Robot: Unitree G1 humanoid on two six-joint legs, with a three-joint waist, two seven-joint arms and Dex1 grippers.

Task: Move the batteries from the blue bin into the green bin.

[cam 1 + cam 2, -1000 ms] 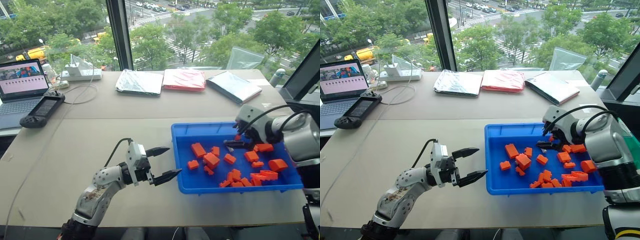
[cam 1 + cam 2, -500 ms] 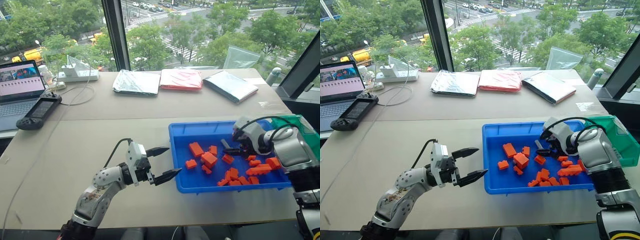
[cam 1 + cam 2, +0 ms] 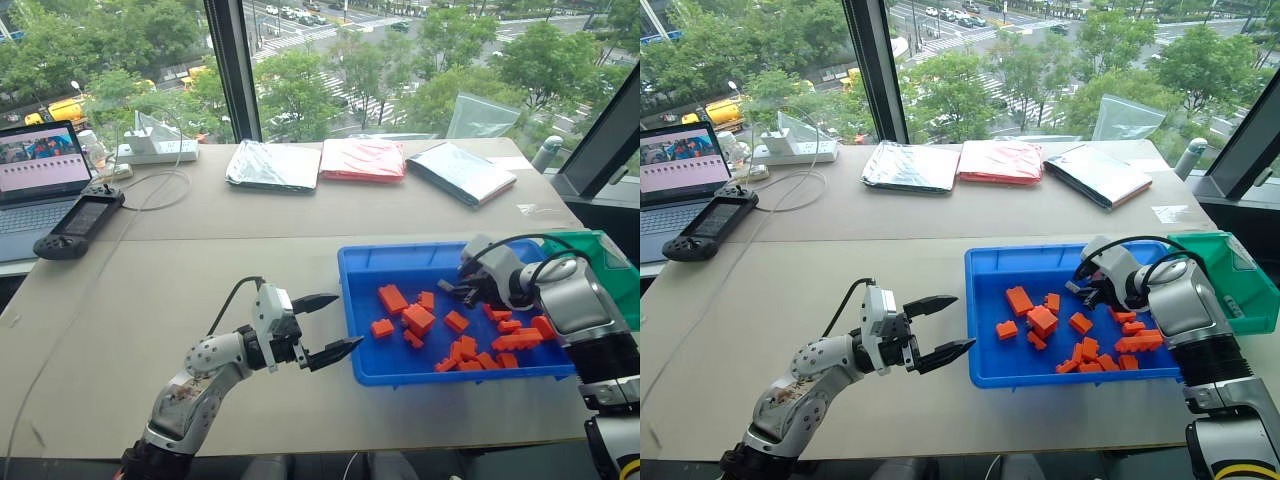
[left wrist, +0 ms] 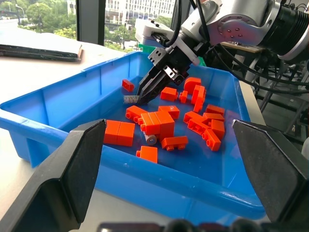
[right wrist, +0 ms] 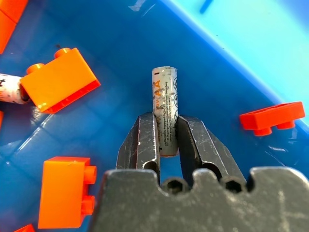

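I should keep taking the silvery battery (image 5: 165, 104), held squarely in my right gripper's fingers and clear of the orange blocks, on to the green bin (image 3: 1238, 290) and let go of it there.
The blue bin (image 3: 400, 253) sits on the table's right side, strewn with orange blocks (image 3: 420, 318). My right gripper (image 5: 166, 140) reaches down into its far part and is shut on a silvery battery (image 5: 164, 108), which sticks out past the fingertips just over the bin floor. The left wrist view shows that battery (image 4: 131, 99) at the tips of the right gripper (image 4: 145, 92). A second battery (image 5: 9, 89) lies next to an orange block. The green bin (image 3: 1230, 270) stands at the blue bin's far right. My left gripper (image 3: 349, 320) hangs open just left of the blue bin.
A laptop (image 3: 40, 175) and a black controller (image 3: 80, 222) sit at the table's far left, with a power strip (image 3: 155, 152) and cable behind. Two silver pouches (image 3: 275, 165) and a red one (image 3: 365, 158) lie along the window edge.
The right gripper sank a little into the blue bin and its fingers went from open to shut on the battery. The left arm stayed still; the camera view shifted slightly.
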